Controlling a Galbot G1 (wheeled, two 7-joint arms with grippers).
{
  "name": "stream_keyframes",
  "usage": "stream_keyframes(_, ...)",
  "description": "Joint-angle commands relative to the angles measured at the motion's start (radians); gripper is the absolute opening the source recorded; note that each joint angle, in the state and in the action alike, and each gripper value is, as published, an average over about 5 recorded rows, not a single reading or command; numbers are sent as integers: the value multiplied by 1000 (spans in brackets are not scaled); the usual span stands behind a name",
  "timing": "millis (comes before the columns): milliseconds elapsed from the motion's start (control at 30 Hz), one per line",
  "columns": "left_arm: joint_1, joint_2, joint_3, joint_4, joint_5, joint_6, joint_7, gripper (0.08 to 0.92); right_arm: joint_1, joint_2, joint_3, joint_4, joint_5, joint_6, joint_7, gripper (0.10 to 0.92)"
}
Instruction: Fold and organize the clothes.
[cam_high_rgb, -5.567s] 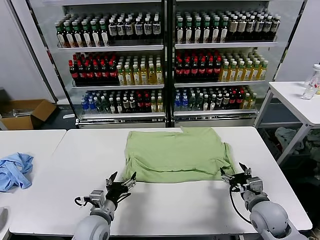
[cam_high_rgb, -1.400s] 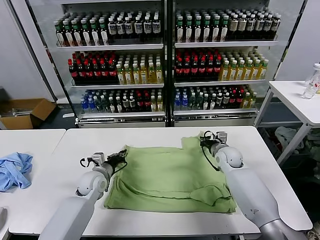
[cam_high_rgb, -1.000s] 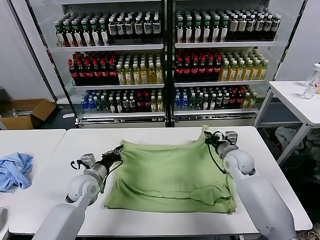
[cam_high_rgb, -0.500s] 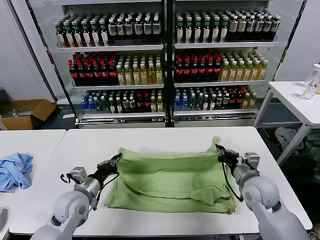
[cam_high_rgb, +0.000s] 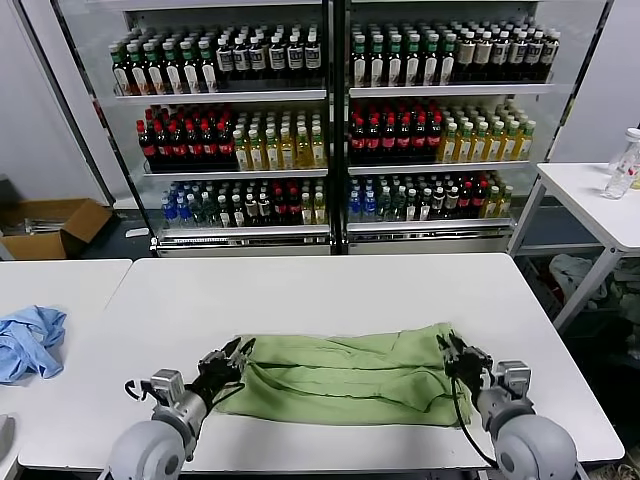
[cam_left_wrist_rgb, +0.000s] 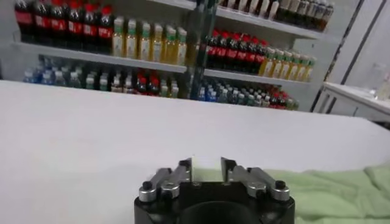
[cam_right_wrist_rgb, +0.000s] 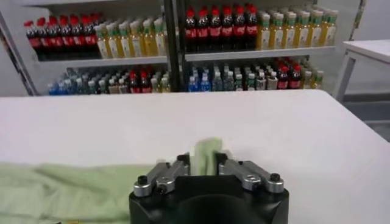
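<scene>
My right gripper is pinning one end of the light green shirt's long cloth (cam_high_rgb: 438, 345), so it should open and my left gripper fold the cloth's other end (cam_high_rgb: 247, 372) over.
The light green shirt (cam_high_rgb: 345, 375) lies as a long narrow folded band near the front edge of the white table (cam_high_rgb: 320, 290). Its collar, buttons and print are hidden. My left gripper (cam_high_rgb: 228, 358) is opening at the band's left end. My right gripper (cam_high_rgb: 452, 352) is opening at its right end. In the left wrist view pale fabric sits between the fingers of the left gripper (cam_left_wrist_rgb: 206, 170), and the shirt (cam_left_wrist_rgb: 329, 192) trails off to one side. In the right wrist view a green fold stands between the parted fingers of the right gripper (cam_right_wrist_rgb: 205, 157), with the shirt (cam_right_wrist_rgb: 61, 189) spreading away.
A blue cloth (cam_high_rgb: 28, 340) lies on the neighbouring table at the left. A glass-door cooler (cam_high_rgb: 330, 120) full of bottles stands behind the table. A side table (cam_high_rgb: 600, 200) with a bottle is at the right. A cardboard box (cam_high_rgb: 50, 225) sits on the floor at the far left.
Both grippers have pulled the shirt's far edge toward the table's front. The wide spread shirt is now folded over into a narrow band.
</scene>
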Motion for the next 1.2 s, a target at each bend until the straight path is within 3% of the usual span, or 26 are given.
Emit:
stream_keyframes(33,68,-58,15,-8,217,-40,-107,493,-87,11,15,51,-67,19,-1,493)
stream_keyframes(300,37,-141,54,87,291,-35,-161,727,-72,17,-23,40,-72,24,-2,718)
stream_keyframes(400,30,-159,66,111,312,-52,-172,748,-63,17,-28,38,-67,23,-2,789)
stream_keyframes(900,57,-154,25,129,294,-91,-125,331,18,-12,-77,18,-29,17,0,823)
stream_keyframes(1200,64,-5,-220,163,160,-115,-104,107,87,-44,-94,10,-29,49,-11,823)
